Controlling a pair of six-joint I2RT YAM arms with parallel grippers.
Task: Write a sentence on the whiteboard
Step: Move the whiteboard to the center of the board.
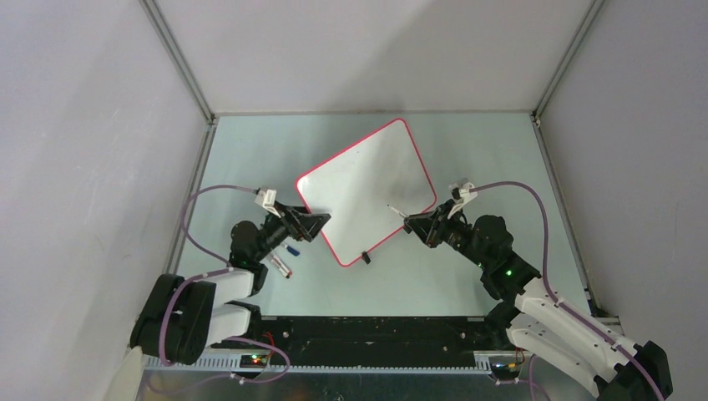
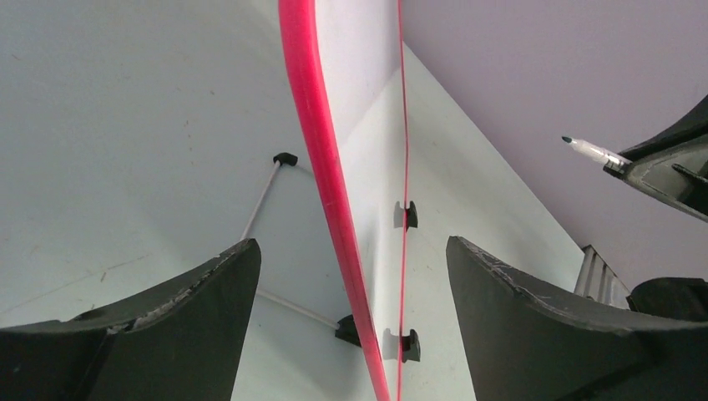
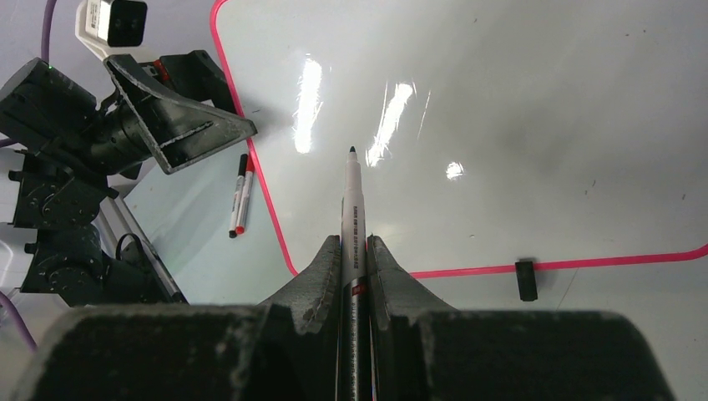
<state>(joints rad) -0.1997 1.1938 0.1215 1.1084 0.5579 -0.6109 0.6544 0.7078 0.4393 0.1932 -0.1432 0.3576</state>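
The whiteboard's pink rim (image 2: 353,276) stands free inside my open left gripper, so I should close my left gripper on that rim (image 2: 366,326) to steady the whiteboard before writing.
The whiteboard (image 1: 367,188) lies tilted at mid-table, glossy white with a red-pink rim and a black clip foot (image 1: 366,257); I see no writing on it. My left gripper (image 1: 321,221) is open with its jaws on either side of the board's near-left rim (image 2: 321,167), wide apart and not touching it. My right gripper (image 1: 415,224) is shut on a white marker (image 3: 351,209), uncapped. Its black tip (image 3: 351,151) points over the board's surface (image 3: 501,125) near the lower right edge. I cannot tell whether the tip touches.
Two markers (image 1: 284,263) and a small blue cap (image 1: 292,249) lie on the table beside the left arm; the markers also show in the right wrist view (image 3: 240,196). Grey walls enclose the table on three sides.
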